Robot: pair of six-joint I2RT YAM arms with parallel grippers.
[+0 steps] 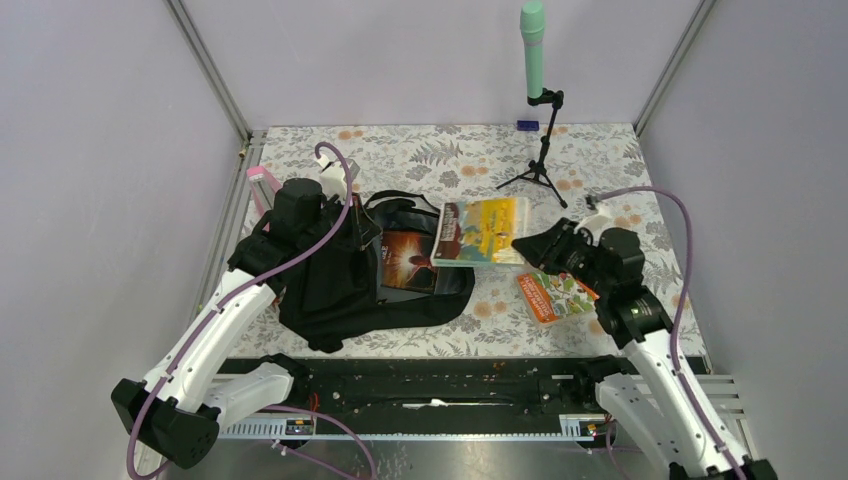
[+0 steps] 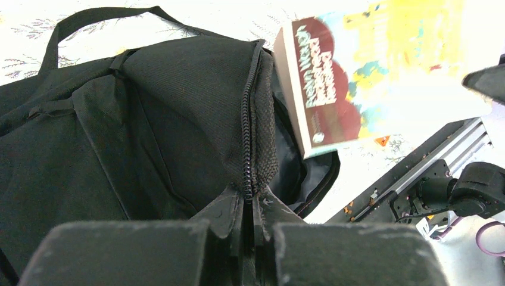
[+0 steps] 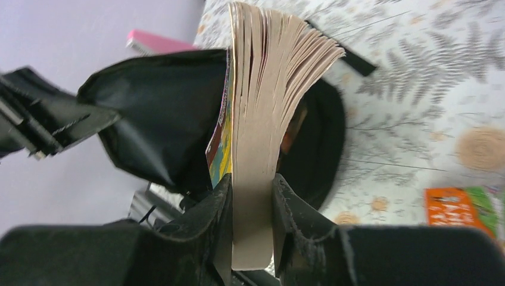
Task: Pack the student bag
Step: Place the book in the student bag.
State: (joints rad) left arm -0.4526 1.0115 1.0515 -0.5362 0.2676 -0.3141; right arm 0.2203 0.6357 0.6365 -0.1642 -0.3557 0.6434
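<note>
The yellow book's loose end (image 1: 448, 232) is facing the bag's opening, so the robot's right gripper should go on carrying the yellow book in until it rests over the dark book (image 1: 408, 262).
The student bag (image 1: 340, 290), a large black backpack, lies left of centre on the floral table. My left gripper (image 1: 357, 228) is shut on the zip edge of its opening and holds that edge lifted; the left wrist view shows the fabric and zipper (image 2: 247, 149) pinched between the jaws (image 2: 249, 205). My right gripper (image 1: 522, 246) is shut on a thick paperback book (image 1: 480, 232) with a yellow and maroon cover. The book's far end reaches the bag's mouth (image 3: 161, 113), page edges (image 3: 262, 89) upright. A dark book (image 1: 405, 260) lies inside the opening.
An orange and green book (image 1: 555, 295) lies flat on the table right of the bag. A green microphone on a black tripod (image 1: 540, 150) stands at the back. A pink object (image 1: 262, 185) sits by the left wall. A black rail (image 1: 430, 385) runs along the near edge.
</note>
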